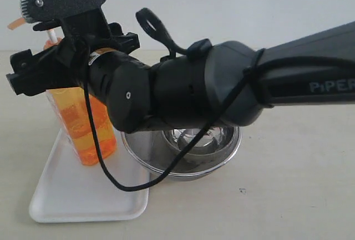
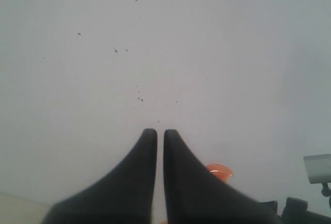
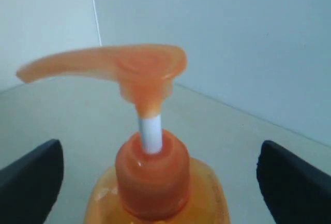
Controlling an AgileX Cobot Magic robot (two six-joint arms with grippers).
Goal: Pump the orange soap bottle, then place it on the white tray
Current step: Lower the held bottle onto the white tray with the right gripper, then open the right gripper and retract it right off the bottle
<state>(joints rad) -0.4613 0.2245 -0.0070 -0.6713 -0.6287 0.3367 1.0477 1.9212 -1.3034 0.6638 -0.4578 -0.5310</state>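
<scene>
The orange soap bottle (image 1: 90, 134) stands upright on the white tray, clear of my open fingers. My right gripper keeps backing away until it is past the pump head (image 3: 147, 62).
The orange soap bottle (image 1: 83, 132) stands upright on the white tray (image 1: 77, 201), near the tray's far end. My right gripper (image 1: 55, 65) reaches across from the right and sits at the bottle's neck. In the right wrist view this gripper (image 3: 163, 182) is open, and its black fingertips (image 3: 31, 182) stand well apart from the bottle's orange cap (image 3: 152, 167) on both sides. The pump head (image 3: 129, 66) is up on its white stem (image 3: 150, 133). My left gripper (image 2: 160, 133) is shut and empty, facing a pale wall, with the pump head (image 2: 220, 171) just beyond its fingers.
A round steel mesh bowl (image 1: 222, 151) sits on the table right beside the tray, under my right arm (image 1: 266, 79). A black cable (image 1: 97, 151) hangs from the wrist in front of the bottle and over the tray.
</scene>
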